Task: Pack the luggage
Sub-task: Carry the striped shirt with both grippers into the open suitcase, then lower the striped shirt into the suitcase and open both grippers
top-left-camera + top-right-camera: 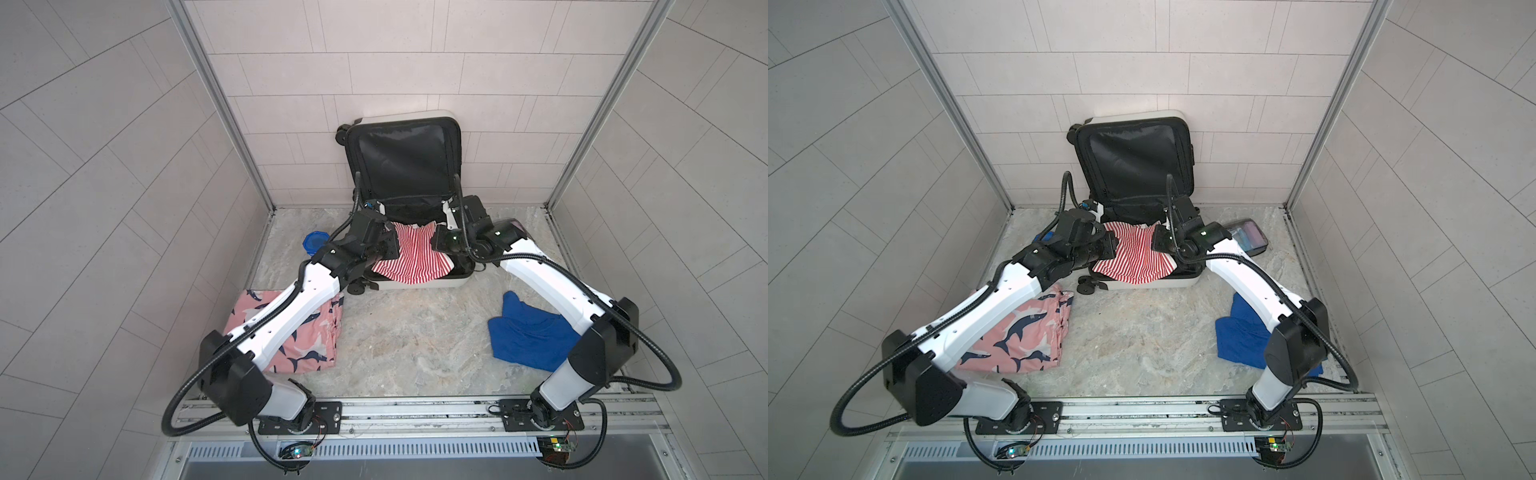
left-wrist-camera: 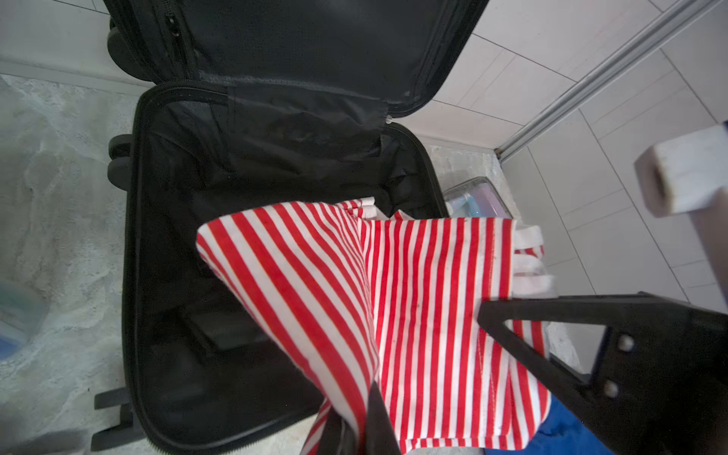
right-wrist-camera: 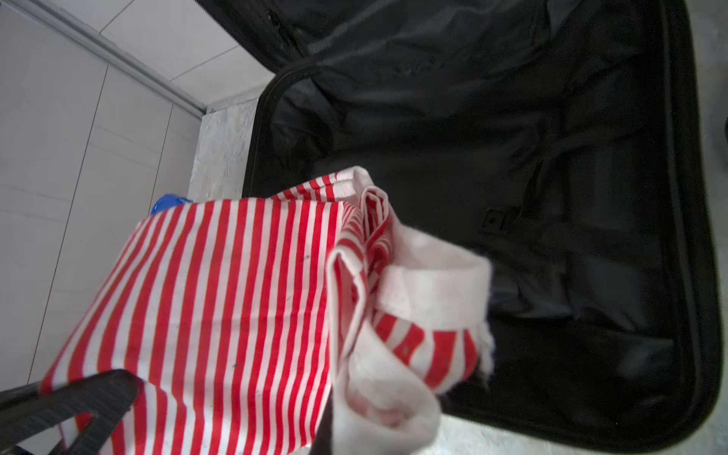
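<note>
I should continue lowering the striped garment [image 1: 415, 257] with my left gripper until it lies on the black lining [image 2: 235, 311], because it hangs stretched over the luggage's empty lower half.
The luggage [image 1: 415, 285] [image 1: 1154, 285] lies open at the back of the floor. Its white shell is down and its black-lined lid [image 1: 403, 158] leans on the rear wall. A red-and-white striped garment [image 1: 411, 257] [image 1: 1138, 257] hangs stretched over the lower half. My left gripper [image 1: 390, 246] [image 2: 366, 427] is shut on the garment's left edge. My right gripper [image 1: 438, 237] [image 3: 327, 433] is shut on its right edge, at the white trim. The black lining [image 2: 236, 177] [image 3: 551, 157] under the cloth holds only its straps.
A pink shark-print garment [image 1: 309, 332] lies on the floor at the left under my left arm. A blue garment [image 1: 523, 332] lies at the right. A blue-lidded jar [image 1: 314, 242] sits left of the suitcase and a clear toiletry pouch [image 1: 1246, 237] right of it. Tiled walls close in.
</note>
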